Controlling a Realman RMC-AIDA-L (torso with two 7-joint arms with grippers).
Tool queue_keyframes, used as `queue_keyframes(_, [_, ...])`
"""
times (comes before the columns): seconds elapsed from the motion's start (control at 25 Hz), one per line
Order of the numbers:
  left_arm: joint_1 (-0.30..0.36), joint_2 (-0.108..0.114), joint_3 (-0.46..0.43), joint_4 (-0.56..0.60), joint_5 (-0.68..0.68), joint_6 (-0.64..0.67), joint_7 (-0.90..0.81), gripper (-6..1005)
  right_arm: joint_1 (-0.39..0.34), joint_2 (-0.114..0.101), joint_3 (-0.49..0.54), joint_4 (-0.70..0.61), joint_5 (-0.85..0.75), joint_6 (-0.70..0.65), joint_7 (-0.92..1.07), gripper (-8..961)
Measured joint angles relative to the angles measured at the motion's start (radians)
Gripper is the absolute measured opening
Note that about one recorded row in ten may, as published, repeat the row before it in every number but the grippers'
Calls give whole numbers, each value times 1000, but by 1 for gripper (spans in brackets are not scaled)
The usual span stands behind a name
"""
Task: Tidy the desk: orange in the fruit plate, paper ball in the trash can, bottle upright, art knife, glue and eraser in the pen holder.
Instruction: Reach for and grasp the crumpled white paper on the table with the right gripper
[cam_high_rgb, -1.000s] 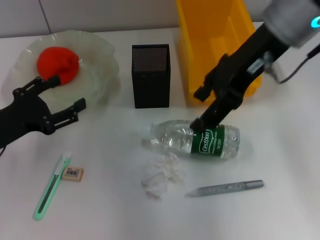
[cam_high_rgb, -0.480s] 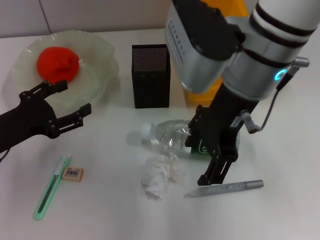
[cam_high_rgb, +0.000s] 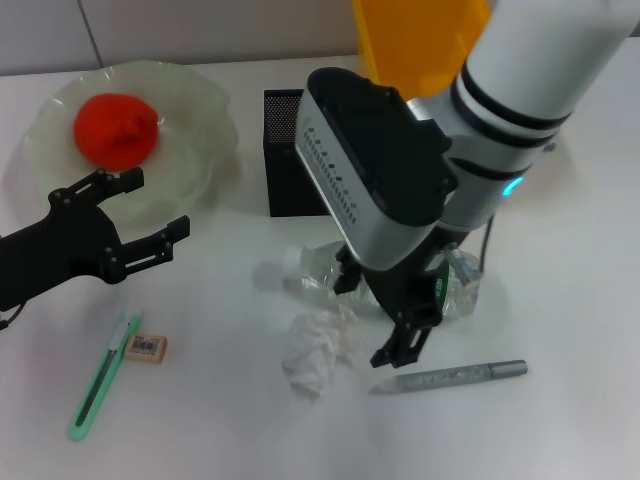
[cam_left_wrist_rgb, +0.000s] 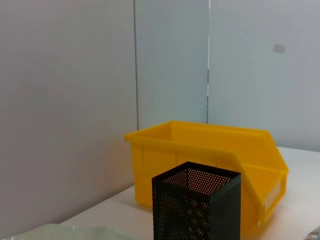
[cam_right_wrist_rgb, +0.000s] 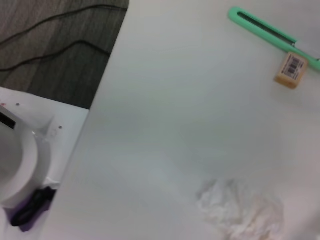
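Observation:
I continue to move to the ball (cam_high_rgb: 312, 356) until my right gripper's open fingers close on it, because the paper ball (cam_high_rgb: 318, 348) lies next to them, free of the glue stick.
The orange (cam_high_rgb: 117, 128) lies in the pale green fruit plate (cam_high_rgb: 205, 110). Lying flat, the clear bottle (cam_high_rgb: 318, 274) is mostly covered by my right arm. My right gripper (cam_high_rgb: 385, 315) hangs over it, open, one finger above the bottle and the other in front of it. The paper ball (cam_high_rgb: 318, 352) (cam_right_wrist_rgb: 244, 211) rests just in front of the bottle. Nearer the front lies the grey glue stick (cam_high_rgb: 450, 377). At the front left are the green art knife (cam_high_rgb: 100, 378) (cam_right_wrist_rgb: 267, 31) and the eraser (cam_high_rgb: 147, 347) (cam_right_wrist_rgb: 290, 70). My left gripper (cam_high_rgb: 140, 215) hovers open beside the plate. Behind stand the black mesh pen holder (cam_high_rgb: 283, 150) (cam_left_wrist_rgb: 197, 205) and the yellow trash can (cam_high_rgb: 420, 35) (cam_left_wrist_rgb: 210, 155).
My bulky right forearm (cam_high_rgb: 390, 190) blocks the middle of the table and part of the pen holder. In the right wrist view the table's front edge (cam_right_wrist_rgb: 107, 85) drops to a floor with cables (cam_right_wrist_rgb: 55, 30) and the white robot base (cam_right_wrist_rgb: 20, 165).
My right arm has swung lower and leftward over the bottle, now hiding most of it; the bottle stayed in place. The left gripper crept a little right, toward the centre.

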Motion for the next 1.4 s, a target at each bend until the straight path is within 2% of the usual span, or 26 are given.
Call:
queue_keyframes(0.56, [-8,-1,11,-5,0,-21,0,859,-3,3,-170,114,7,243,-32,833])
queue_keyframes(1.04, [-18,0,47,-4,0,-25,-23,859,0,3,-194,188,74,350,-56,780])
queue_keyframes(1.4, [-22,0,48,-7,1,-26,-24,858,9,5,-260,255,89,432,-60,741])
